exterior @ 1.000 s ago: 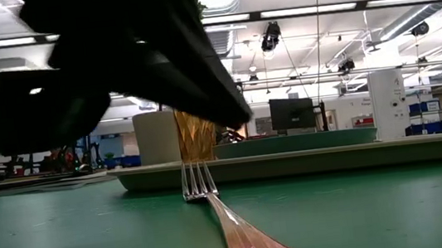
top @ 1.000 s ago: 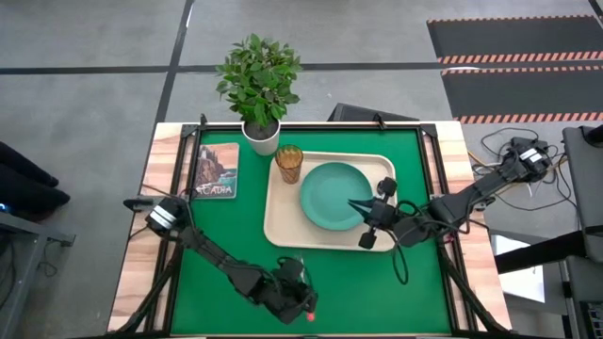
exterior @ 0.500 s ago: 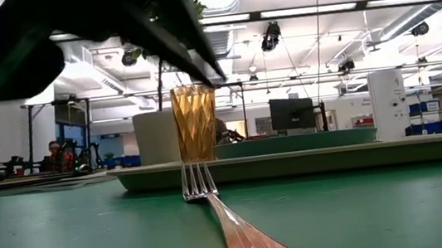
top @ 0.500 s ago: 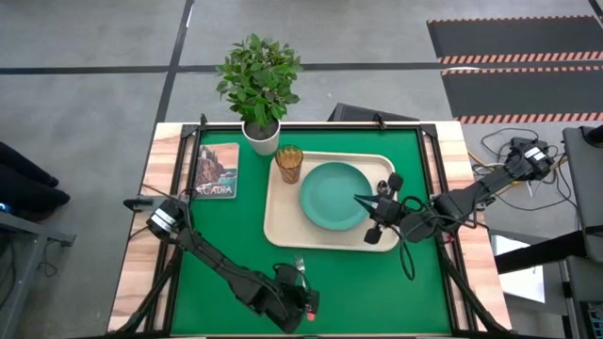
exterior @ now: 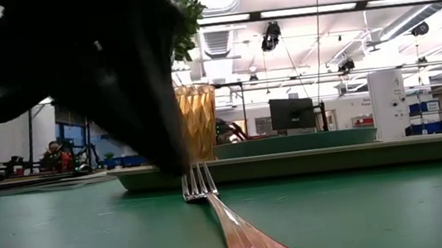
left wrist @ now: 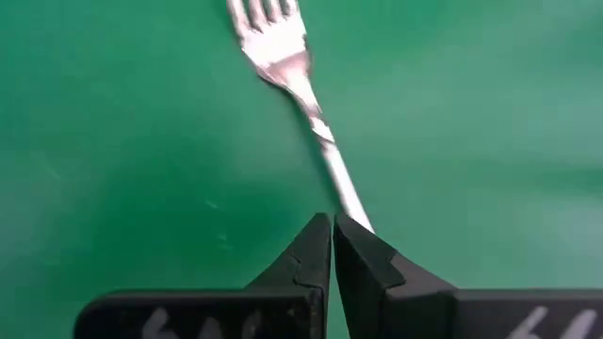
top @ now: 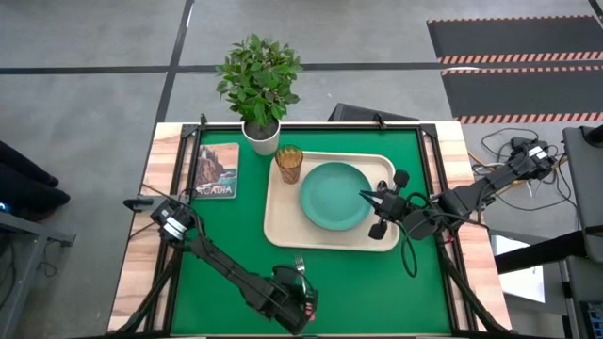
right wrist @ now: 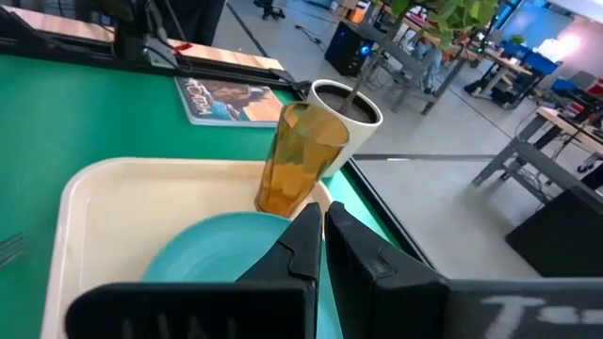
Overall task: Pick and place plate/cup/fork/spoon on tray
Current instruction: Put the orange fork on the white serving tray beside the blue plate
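The fork [left wrist: 351, 200] lies flat on the mat under my left gripper's shut, empty fingers, so I should open them and put them on both sides of the fork's neck [left wrist: 316, 118] before I lift.
The fork [left wrist: 292, 71] lies flat on the green mat near the table's front edge, its silver tines [top: 300, 267] toward the tray and its orange handle [exterior: 247, 242] toward the near edge. My left gripper [left wrist: 332, 226] is shut and points steeply down over the fork's neck. The cream tray [top: 283, 226] holds the teal plate [top: 330, 193] and the amber cup [top: 288, 165], which stands upright in its far left corner. My right gripper [top: 366, 196] is shut and hovers above the plate's right edge [right wrist: 188, 250]. The spoon is on the tray to the right of the plate, partly hidden by my right gripper. My left gripper's shut fingertips [left wrist: 316, 240] come from above and cover the fork's metal neck [left wrist: 350, 198] where it runs under them. I cannot tell whether they touch it. The fork rests flat on the mat.
A potted plant [top: 259, 85] in a white pot stands at the far edge, just beyond the tray's far left corner. A book [top: 217, 171] lies on the mat left of the tray. Bare green mat [top: 396, 282] stretches to the right of the fork.
My left gripper has swung and tipped steeper over the fork, rising off the tines' side and coming down again, shut throughout. My right gripper has drawn back a little from over the plate toward the table's right edge. The fork has stayed in place.
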Robot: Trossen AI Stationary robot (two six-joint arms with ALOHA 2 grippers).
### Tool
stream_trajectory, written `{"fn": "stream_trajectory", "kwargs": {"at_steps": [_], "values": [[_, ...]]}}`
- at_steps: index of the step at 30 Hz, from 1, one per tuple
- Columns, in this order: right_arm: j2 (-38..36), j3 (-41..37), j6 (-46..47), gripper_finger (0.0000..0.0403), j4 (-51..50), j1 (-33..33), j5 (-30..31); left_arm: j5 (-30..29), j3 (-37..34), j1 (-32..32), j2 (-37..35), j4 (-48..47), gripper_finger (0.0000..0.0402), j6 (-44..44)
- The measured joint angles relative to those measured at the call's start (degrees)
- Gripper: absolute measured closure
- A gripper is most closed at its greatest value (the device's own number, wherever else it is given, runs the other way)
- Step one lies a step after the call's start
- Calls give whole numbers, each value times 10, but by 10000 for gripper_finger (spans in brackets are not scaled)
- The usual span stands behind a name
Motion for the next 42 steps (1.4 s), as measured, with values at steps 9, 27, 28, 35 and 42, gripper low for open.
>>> {"fn": "stream_trajectory", "kwargs": {"at_steps": [9, 27, 28, 35, 42], "values": [[0, 0, 0, 394, 0, 0, -1, 33, -8, 17, 0, 0, 402, -25], [0, 0, 0, 394, -1, 0, -6, 54, -15, 22, 0, 19, 285, -14], [0, 0, 0, 394, -1, 0, -6, 54, -18, 23, 0, 19, 271, -17], [0, 0, 2, 394, -1, 0, -6, 49, -29, 34, -1, 25, 202, -3], [0, 0, 2, 394, -1, 0, -6, 63, -36, 43, -2, 8, 199, 15]]}}
